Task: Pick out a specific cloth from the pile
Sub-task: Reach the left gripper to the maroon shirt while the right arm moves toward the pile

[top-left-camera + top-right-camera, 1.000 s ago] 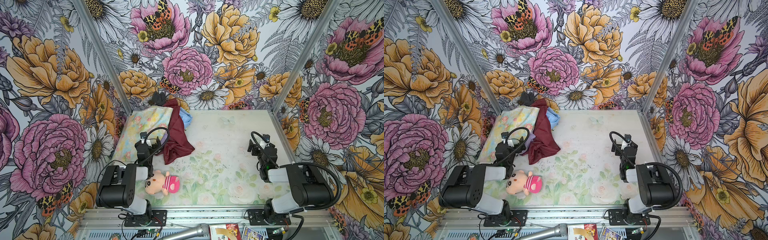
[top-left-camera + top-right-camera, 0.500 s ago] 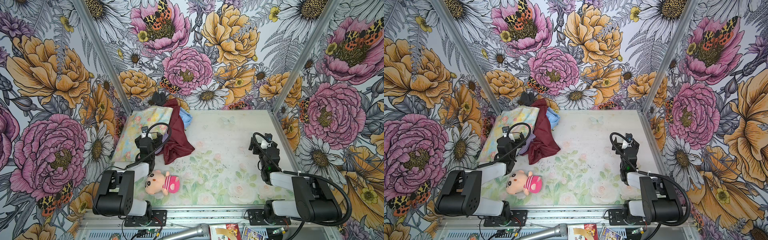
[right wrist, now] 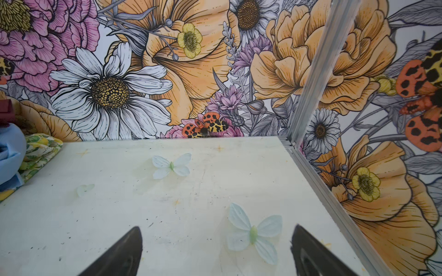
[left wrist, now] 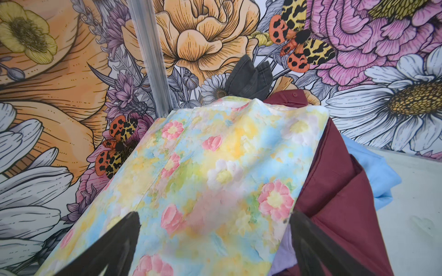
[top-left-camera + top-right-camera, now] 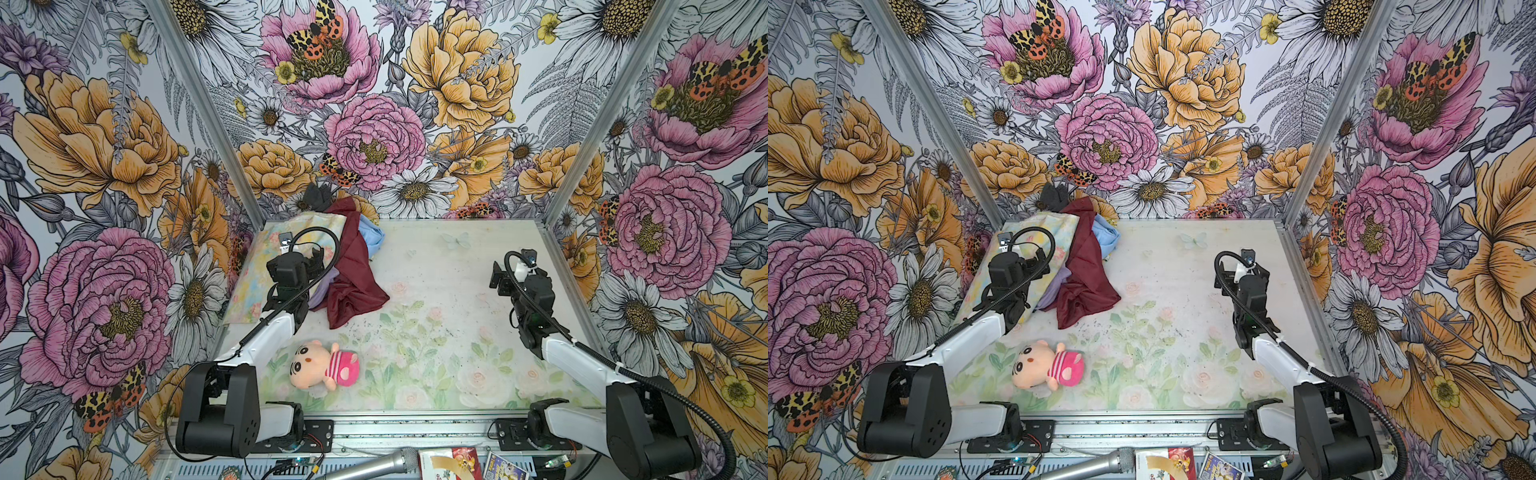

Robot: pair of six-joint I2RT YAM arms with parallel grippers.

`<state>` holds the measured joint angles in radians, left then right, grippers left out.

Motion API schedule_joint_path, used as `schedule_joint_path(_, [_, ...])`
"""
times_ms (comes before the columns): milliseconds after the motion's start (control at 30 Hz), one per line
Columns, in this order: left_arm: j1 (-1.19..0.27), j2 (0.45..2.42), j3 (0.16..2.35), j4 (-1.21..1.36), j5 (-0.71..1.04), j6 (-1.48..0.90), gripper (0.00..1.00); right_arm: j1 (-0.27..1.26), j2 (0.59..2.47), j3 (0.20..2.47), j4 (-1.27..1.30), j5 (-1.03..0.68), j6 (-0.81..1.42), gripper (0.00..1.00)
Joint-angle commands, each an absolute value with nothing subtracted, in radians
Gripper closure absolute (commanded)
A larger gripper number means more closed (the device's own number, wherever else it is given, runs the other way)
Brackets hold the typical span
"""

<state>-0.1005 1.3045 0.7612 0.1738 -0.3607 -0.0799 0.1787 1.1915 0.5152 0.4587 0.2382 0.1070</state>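
The maroon shirt lies beside the floral sheet's edge, far from the robot's right gripper, so the left gripper should reach over to the maroon shirt next.
The pile sits in the back left corner: a pastel floral sheet, a dark maroon cloth and a light blue cloth. A dark grey piece leans on the wall. The lavender cloth peeks out between the sheet and the maroon cloth, mostly covered. In the left wrist view only a strip of the cloth shows. My left gripper hangs open over the sheet's edge, holding nothing. My right gripper is open above the bare table at the right.
A pink-striped plush doll lies near the front left, to the right of my left arm. The table has printed flowers and butterflies. Metal corner posts and floral walls close in three sides. A yellow-green printed fabric lies beside the light blue cloth.
Both arms have risen higher above the table. My left gripper is still over the floral sheet beside the maroon cloth. The cloths have not moved.
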Motion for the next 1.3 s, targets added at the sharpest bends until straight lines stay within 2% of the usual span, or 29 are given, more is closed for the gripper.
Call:
schedule_joint_path(0, [-0.131, 1.305, 0.839, -0.023, -0.416, -0.122, 0.01, 0.243, 1.202, 0.59, 0.327, 0.256, 0.173, 0.04])
schedule_joint_path(267, [-0.235, 1.333, 0.968, -0.269, -0.446, -0.152, 0.06, 0.464, 1.371, 0.819, 0.192, 0.181, 0.339, 0.09])
schedule_joint_path(467, [-0.33, 1.385, 1.088, -0.478, -0.454, -0.196, 0.1, 0.55, 1.502, 0.933, 0.205, 0.081, 0.477, 0.13])
schedule_joint_path(800, [-0.296, 1.332, 1.139, -0.676, -0.268, -0.313, 0.18, 0.636, 1.685, 1.141, 0.184, 0.047, 0.657, 0.2])
schedule_joint_path(1033, [-0.31, 1.303, 1.091, -0.713, -0.216, -0.402, 0.3, 0.641, 1.696, 1.124, 0.225, 0.066, 0.701, 0.21])
schedule_joint_path(1267, [-0.35, 1.387, 1.093, -0.715, -0.317, -0.393, 0.36, 0.635, 1.638, 1.043, 0.225, 0.073, 0.667, 0.21])
